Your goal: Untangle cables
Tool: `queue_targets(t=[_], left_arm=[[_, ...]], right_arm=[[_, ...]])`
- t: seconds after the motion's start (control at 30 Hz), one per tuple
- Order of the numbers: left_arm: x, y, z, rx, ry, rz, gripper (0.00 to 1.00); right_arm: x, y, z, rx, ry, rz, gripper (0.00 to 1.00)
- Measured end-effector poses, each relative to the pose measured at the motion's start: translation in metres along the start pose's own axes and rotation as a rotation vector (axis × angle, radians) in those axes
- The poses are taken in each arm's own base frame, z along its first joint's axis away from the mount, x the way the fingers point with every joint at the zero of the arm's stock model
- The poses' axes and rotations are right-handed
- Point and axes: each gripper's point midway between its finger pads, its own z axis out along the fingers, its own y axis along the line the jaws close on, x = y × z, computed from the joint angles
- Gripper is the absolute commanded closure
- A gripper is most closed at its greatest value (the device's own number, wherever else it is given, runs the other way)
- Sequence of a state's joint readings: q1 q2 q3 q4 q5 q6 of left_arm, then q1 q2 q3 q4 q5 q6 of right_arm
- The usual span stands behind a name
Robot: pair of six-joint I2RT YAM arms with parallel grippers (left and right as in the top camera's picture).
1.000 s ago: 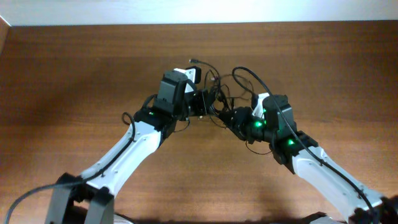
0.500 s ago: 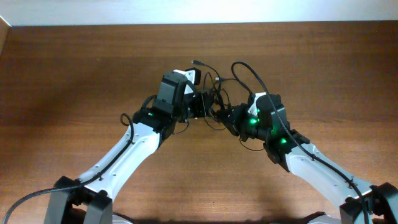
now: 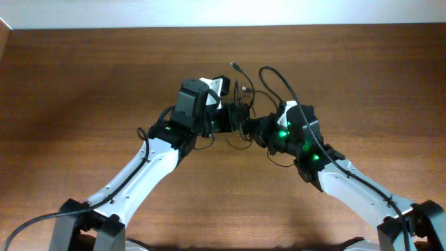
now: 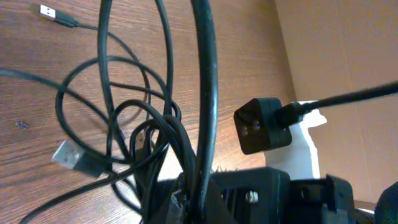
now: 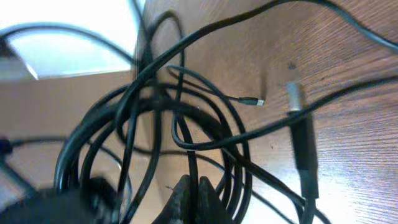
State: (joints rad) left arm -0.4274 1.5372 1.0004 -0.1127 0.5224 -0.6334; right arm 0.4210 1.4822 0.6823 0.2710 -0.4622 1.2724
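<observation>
The slack cord loops are bunched up close against my right gripper. My left gripper should pull the bundle of cords away to spread the loops.
The cables are a tangle of thin black cords with small plug ends, held above the table between my two arms. My left gripper is shut on a bundle of the cords, with a silver USB plug hanging close by. My right gripper faces it from the right and is shut on one thin cord that runs up into the loops. A small plug end and a thicker plug hang over the wood.
The brown wooden table lies under both arms. A pale wall strip runs along the far edge. The right arm's thick black cable arcs above its wrist. The right wrist camera shows in the left wrist view.
My right gripper has moved left towards the left gripper, closing the gap. The tangle has bunched up and the free plug end at the top has shifted right.
</observation>
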Motion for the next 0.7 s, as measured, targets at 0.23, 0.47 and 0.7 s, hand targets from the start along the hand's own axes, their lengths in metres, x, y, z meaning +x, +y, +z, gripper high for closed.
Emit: queue_targets(t=[0.23,0.47,0.7], left_arm=[[-0.072,0.123,-0.071,-0.246,-0.301,-0.519,1.00],[-0.045,0.182,-0.101,-0.429,-0.409,-1.044,1.00],[-0.059,0.252,-0.174,-0.579,-0.669,-1.180,1.00]], right_arm=[[0.039,-0.037,-0.008,0.127,0.213,-0.225,0.96],[0.054,-0.050,-0.028,0.198,0.280,-0.327,0.96],[-0.038,-0.081,-0.104,0.412,-0.087,-0.280,0.94]])
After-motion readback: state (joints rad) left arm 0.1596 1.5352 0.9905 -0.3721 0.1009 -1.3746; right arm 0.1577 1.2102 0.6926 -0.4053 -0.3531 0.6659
